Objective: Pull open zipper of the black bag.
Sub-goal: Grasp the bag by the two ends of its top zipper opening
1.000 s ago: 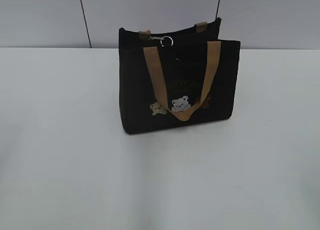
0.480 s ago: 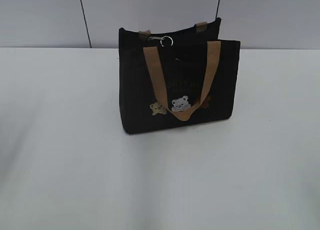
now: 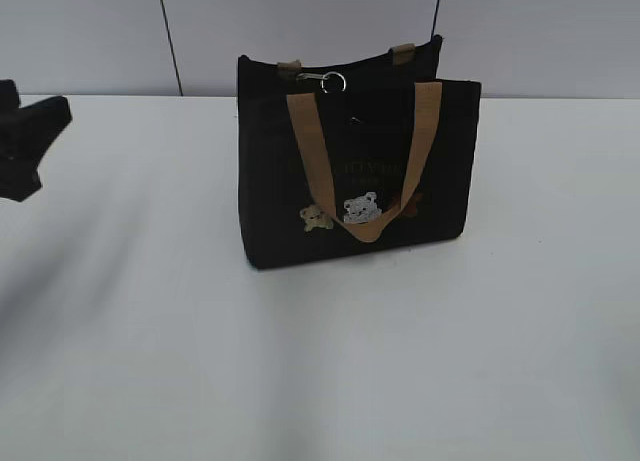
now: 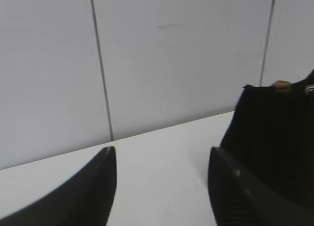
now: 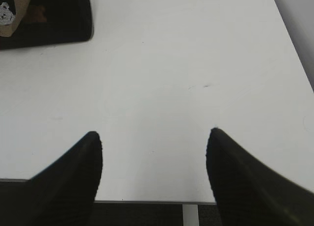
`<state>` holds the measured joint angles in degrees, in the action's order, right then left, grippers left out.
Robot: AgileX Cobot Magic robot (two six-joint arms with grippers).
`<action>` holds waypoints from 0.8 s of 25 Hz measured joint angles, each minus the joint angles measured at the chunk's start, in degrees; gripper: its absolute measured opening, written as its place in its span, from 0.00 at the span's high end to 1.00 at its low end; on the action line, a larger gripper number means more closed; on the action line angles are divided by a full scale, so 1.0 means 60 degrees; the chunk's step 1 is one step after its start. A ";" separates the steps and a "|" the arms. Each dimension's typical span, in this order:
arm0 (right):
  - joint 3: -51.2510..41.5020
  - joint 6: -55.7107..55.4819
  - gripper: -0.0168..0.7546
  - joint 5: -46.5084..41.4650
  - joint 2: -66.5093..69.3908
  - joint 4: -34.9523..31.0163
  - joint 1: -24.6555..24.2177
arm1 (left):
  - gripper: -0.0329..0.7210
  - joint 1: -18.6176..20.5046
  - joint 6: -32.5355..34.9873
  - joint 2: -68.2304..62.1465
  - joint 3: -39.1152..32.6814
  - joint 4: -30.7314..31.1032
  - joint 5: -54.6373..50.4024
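The silver ring pull (image 3: 334,82) is close to one end of the zipper (image 3: 308,76), so it will move along the top rim of the bag to the far end of the zipper when I pull.
The black bag (image 3: 350,171) stands upright on the white table, its tan handle hanging down the front over the bear patches. The zipper runs along the top rim, with its silver ring pull (image 3: 334,82) near the left end. My left gripper (image 3: 30,141) shows at the far left edge of the exterior view, well apart from the bag. In the left wrist view it (image 4: 162,155) is open and empty, with the bag (image 4: 274,138) at the right. My right gripper (image 5: 153,138) is open and empty over the table's near edge, the bag's corner (image 5: 54,20) at upper left.
A grey panelled wall (image 3: 300,21) stands right behind the bag. The white table (image 3: 320,361) stretches in front of and beside the bag. In the right wrist view the table's front edge (image 5: 147,201) lies just under the fingers.
My left gripper has come into the exterior view at the far left edge. The bag has not moved.
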<state>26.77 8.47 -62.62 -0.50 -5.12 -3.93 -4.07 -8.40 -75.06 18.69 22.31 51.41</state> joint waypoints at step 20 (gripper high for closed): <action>0.0000 0.0000 0.33 0.0000 0.0000 0.0000 0.0000 | 0.37 0.1180 -0.4276 -0.6263 0.7345 0.8917 0.2993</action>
<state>26.77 8.47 -62.62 -0.50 -5.12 -3.93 3.01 -34.06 -112.64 62.76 75.81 69.37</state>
